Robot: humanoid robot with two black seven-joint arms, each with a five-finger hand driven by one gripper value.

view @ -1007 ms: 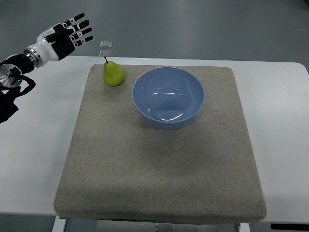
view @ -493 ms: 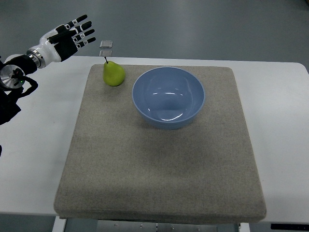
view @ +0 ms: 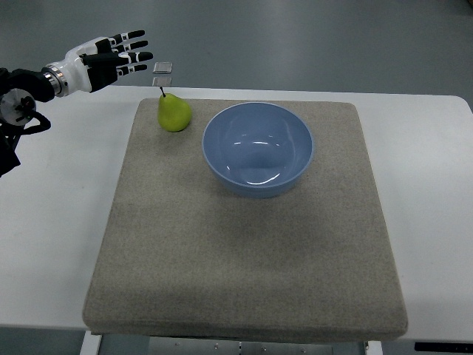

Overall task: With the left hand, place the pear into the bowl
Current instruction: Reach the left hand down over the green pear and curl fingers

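Next, I turn my left gripper and lower it around the pear (view: 174,114), because its spread fingers point past the pear over the table's far edge (view: 142,88).
A green pear (view: 174,113) with a dark stem stands on the grey mat (view: 244,244) at its far left corner. A light blue bowl (view: 258,148) sits on the mat just right of the pear and holds nothing. My left hand (view: 122,58) is at the upper left, above the table's far edge, up and to the left of the pear and apart from it. Its fingers are spread and hold nothing. The right arm does not show.
The mat lies on a white table (view: 66,222). Two small grey squares (view: 162,72) lie on the floor just past the table's far edge, behind the pear. Dark arm parts (view: 15,111) show at the left edge.
My left hand has moved right and a little down, closer to the pear, with its fingers turning more level. The pear and the bowl have not moved.
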